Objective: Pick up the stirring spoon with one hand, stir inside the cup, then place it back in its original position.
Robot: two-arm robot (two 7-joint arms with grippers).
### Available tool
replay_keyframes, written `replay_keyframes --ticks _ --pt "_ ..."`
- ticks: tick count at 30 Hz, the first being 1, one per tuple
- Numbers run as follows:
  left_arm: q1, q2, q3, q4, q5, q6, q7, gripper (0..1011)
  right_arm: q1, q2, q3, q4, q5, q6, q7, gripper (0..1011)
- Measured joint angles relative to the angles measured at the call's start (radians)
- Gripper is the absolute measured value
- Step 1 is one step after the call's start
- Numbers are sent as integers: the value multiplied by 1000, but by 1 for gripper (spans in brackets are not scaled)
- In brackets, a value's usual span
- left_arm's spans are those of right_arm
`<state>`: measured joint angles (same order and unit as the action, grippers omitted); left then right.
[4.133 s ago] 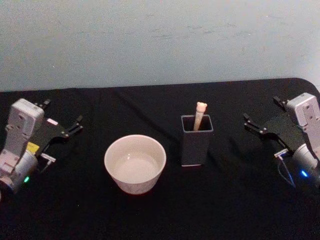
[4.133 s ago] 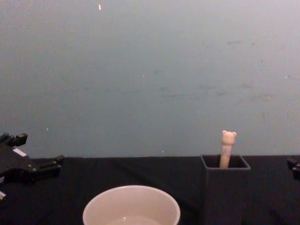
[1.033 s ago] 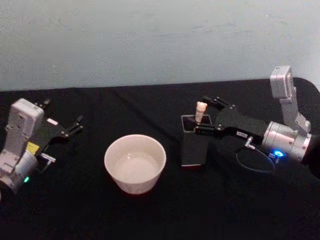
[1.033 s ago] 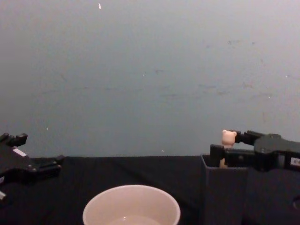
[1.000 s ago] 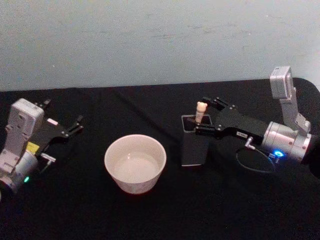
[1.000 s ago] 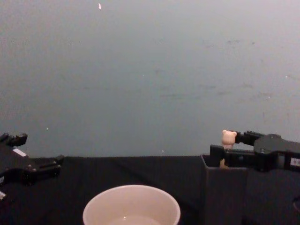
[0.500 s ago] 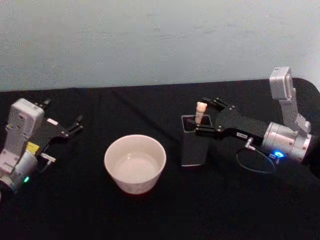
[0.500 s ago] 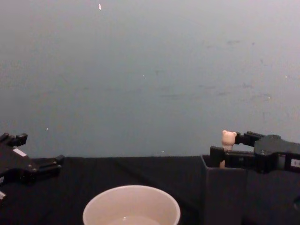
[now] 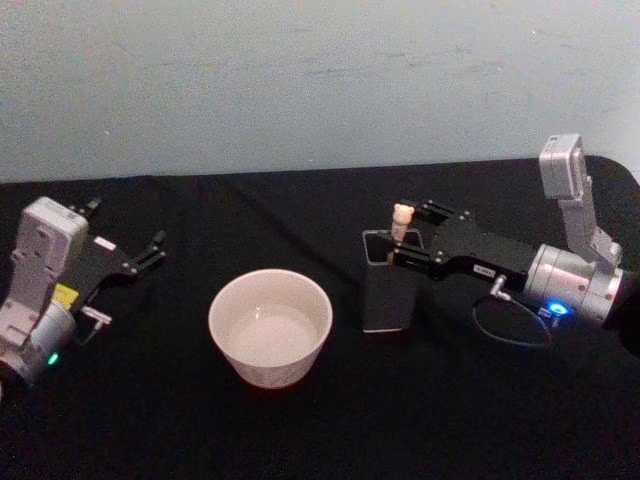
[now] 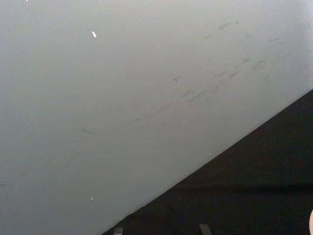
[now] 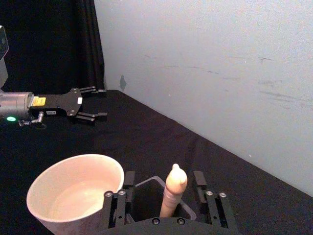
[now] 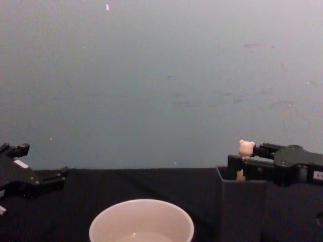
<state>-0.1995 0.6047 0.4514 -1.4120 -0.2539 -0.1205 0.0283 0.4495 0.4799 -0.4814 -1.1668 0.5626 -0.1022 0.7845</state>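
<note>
I expect the stirring spoon to swing upright and slide out freely when I lift it, since the beige handle [image 12: 246, 149] leans in the holder's wide opening [image 11: 148, 198].
The stirring spoon [image 9: 403, 213] stands in the dark grey square holder [image 9: 388, 300], its beige bear-head handle [image 12: 246, 148] sticking out above the rim. My right gripper [image 9: 407, 236] is level with the handle, one finger on each side, open, with gaps showing in the right wrist view [image 11: 164, 180]. The handle [image 11: 174, 188] sits closer to one finger. The cream-white bowl [image 9: 270, 368] stands left of the holder [image 12: 239, 212]. My left gripper [image 9: 150, 252] rests open at the far left of the table. The spoon's bowl is hidden inside the holder.
A black cloth covers the table [image 9: 300, 440], with a pale wall [image 9: 300, 80] behind it. The bowl [image 12: 141, 202] and the holder stand about a hand's width apart. In the right wrist view the left gripper [image 11: 92, 103] lies far beyond the bowl [image 11: 93, 176].
Since 4.1 s ago my right arm has come in from the right and put its fingers around the spoon handle. Over the last second it barely shifted. The left arm has not moved.
</note>
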Motion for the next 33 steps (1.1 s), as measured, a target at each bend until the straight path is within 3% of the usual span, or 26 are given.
replay_keyframes --ticks 17,27,33 --pt "0 0 0 0 0 0 0 1001 0 0 0 0 0 1 0 214" --pt "0 0 0 0 0 0 0 1001 0 1 0 -1 5 2 1 210" --pt "0 0 0 0 0 0 0 1001 -13 15 4 -41 18 2 0 210"
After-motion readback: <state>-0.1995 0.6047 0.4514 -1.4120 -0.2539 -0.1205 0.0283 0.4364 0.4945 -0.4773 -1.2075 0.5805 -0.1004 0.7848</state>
